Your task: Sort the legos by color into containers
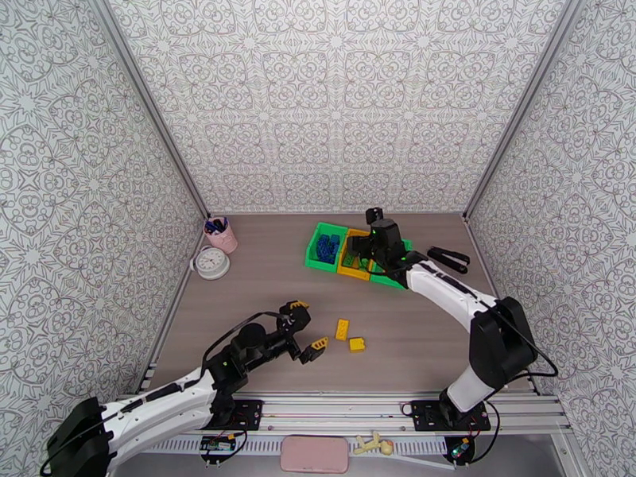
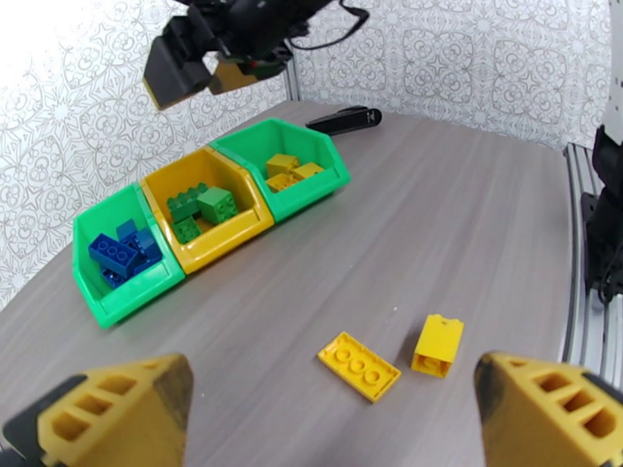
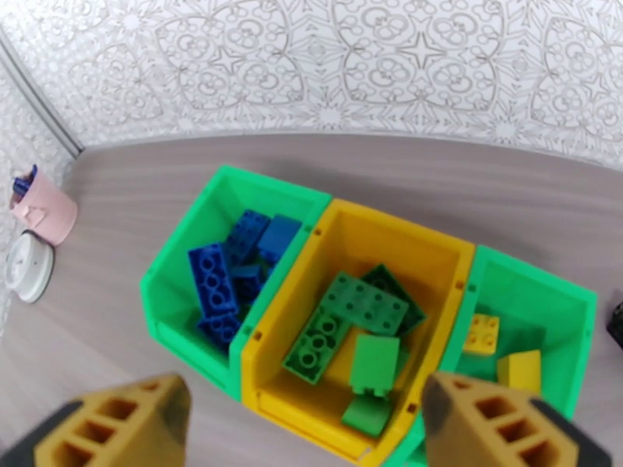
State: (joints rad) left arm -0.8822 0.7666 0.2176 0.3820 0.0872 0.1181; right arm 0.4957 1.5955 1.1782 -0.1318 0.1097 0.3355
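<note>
The yellow block is clear of the flat yellow plate, so my right gripper keeps moving toward that block until its fingers are around it, then closes.
Three joined containers stand at the back middle: a green bin point(image 1: 324, 248) of blue legos point(image 3: 226, 274), a yellow-orange bin point(image 3: 350, 227) of green legos point(image 3: 366, 313), and a green bin point(image 3: 537, 297) with yellow legos point(image 3: 518, 369). My right gripper point(image 1: 372, 246) hovers open above the yellow-orange bin, its fingers point(image 3: 124, 426) empty. Two loose yellow legos lie on the table: a flat plate point(image 2: 359, 366) and a block point(image 2: 438, 345). My left gripper point(image 1: 308, 326) is open just left of them, low over the table, with nothing between its fingers point(image 2: 117, 414).
A pink pen cup point(image 1: 222, 234) and a white round dial point(image 1: 212, 262) stand at the back left. A black stapler point(image 1: 449, 258) lies right of the bins. Patterned walls close in the table on three sides.
</note>
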